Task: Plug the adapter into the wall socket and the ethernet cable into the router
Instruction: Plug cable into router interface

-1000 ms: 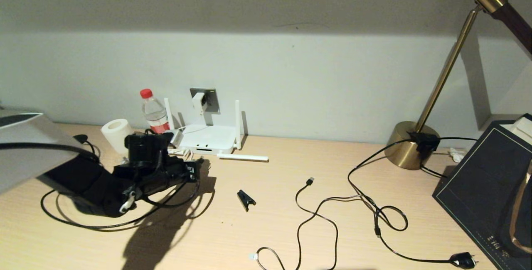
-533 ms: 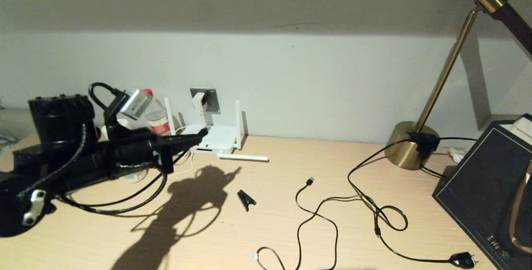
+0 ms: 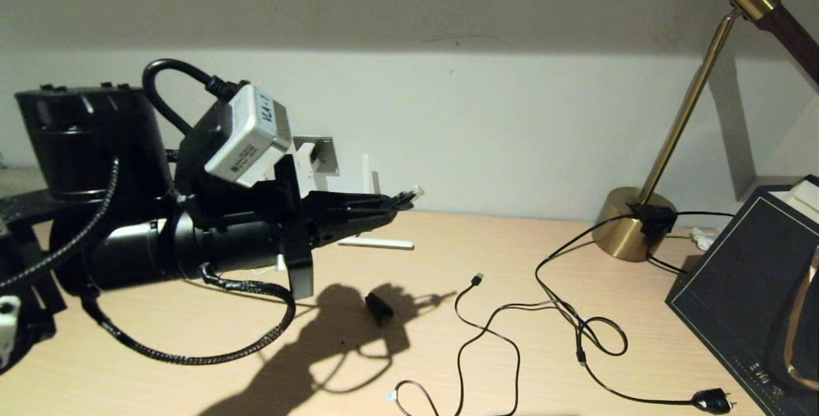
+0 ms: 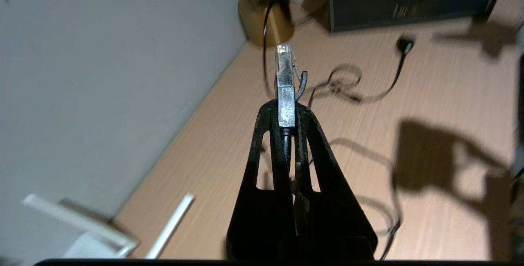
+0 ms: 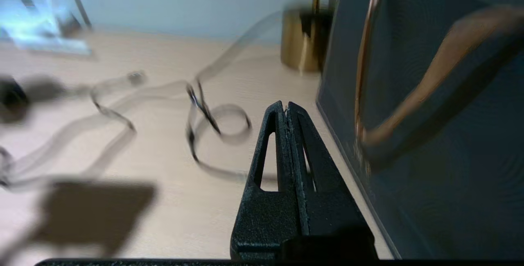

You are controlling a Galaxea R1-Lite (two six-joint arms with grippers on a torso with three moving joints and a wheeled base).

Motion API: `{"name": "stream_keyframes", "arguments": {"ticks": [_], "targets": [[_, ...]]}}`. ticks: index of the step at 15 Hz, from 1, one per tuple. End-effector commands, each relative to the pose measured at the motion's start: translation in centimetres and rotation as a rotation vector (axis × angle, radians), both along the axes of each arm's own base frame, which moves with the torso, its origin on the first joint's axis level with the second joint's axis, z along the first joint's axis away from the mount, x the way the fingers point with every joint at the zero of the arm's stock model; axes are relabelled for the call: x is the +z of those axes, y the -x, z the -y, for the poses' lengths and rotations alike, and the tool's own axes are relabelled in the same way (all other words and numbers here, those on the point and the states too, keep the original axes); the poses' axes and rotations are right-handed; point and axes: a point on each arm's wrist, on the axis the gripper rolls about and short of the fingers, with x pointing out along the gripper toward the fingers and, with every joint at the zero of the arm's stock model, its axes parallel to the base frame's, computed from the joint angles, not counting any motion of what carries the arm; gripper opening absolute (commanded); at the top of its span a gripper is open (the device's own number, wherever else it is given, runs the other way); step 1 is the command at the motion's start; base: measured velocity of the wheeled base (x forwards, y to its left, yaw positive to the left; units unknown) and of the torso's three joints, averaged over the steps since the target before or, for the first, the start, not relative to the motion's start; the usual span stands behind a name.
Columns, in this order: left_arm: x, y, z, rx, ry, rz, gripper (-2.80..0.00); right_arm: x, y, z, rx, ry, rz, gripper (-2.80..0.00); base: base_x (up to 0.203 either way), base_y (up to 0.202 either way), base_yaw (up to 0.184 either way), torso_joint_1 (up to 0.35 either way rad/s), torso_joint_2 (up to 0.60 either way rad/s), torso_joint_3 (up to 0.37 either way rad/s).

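Note:
The ethernet cable's connector (image 4: 285, 89) faces away from the router in the robot's left gripper, so the right gripper should first open and take hold of the connector's front end (image 4: 283, 55).
My left gripper (image 3: 402, 199) is held in the air, pointing right, and is shut on the ethernet cable's clear connector (image 3: 414, 193). In the left wrist view the connector (image 4: 285, 73) sticks out past the fingertips of that gripper (image 4: 286, 108); the cable's length is hidden behind the arm. The white adapter (image 3: 311, 155) sits in the grey wall socket (image 3: 327, 149). The arm hides most of the router; one upright antenna (image 3: 366, 173) and a fallen one (image 3: 375, 243) show. My right gripper (image 5: 286, 108) is shut and empty, low over the table beside a dark box (image 5: 430, 143).
A brass lamp base (image 3: 630, 224) stands at the back right. A black USB-tipped cable (image 3: 477, 280), a looped cable with a chunky plug (image 3: 713, 400) and a small black clip (image 3: 379, 306) lie on the wooden table (image 3: 448, 339). The dark box (image 3: 748, 288) fills the right edge.
My left arm has risen from the table beside the router and swung right, carrying the ethernet connector. It now covers the bottle, the paper roll and most of the router.

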Motion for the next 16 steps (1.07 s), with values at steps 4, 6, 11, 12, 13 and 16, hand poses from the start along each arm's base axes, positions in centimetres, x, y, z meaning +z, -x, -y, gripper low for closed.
{"name": "stream_keyframes", "arguments": {"ticks": [4,6,11,12,13,16], "targets": [[2.6,-2.2,3.3,-0.058,-0.119,0.129,-2.8,9.2,-2.3,-0.5,0.239,-0.135,-0.128,-2.8,0.0,0.0,0.0,0.0,0.0,0.0],[2.8,-2.0,6.1,-0.142,-0.152,0.115,-2.8,12.2,-6.7,-0.9,0.379,-0.204,-0.279,-2.8,0.0,0.0,0.0,0.0,0.0,0.0],[2.4,-0.9,10.3,-0.234,-0.173,0.122,-2.8,18.2,-17.2,-2.0,0.782,-0.42,-0.481,-2.8,0.0,0.0,0.0,0.0,0.0,0.0],[2.2,-0.9,10.5,-0.239,-0.177,0.118,-2.8,18.4,-18.5,-2.2,0.837,-0.45,-0.517,-2.8,0.0,0.0,0.0,0.0,0.0,0.0],[2.0,-0.7,10.6,-0.245,-0.183,0.117,-2.8,18.4,-19.4,-2.3,0.868,-0.469,-0.54,-2.8,0.0,0.0,0.0,0.0,0.0,0.0],[1.5,-1.1,11.4,-0.252,-0.179,0.132,-2.8,18.4,-19.9,-3.6,0.944,-0.499,-0.593,-2.8,0.0,0.0,0.0,0.0,0.0,0.0]]}}
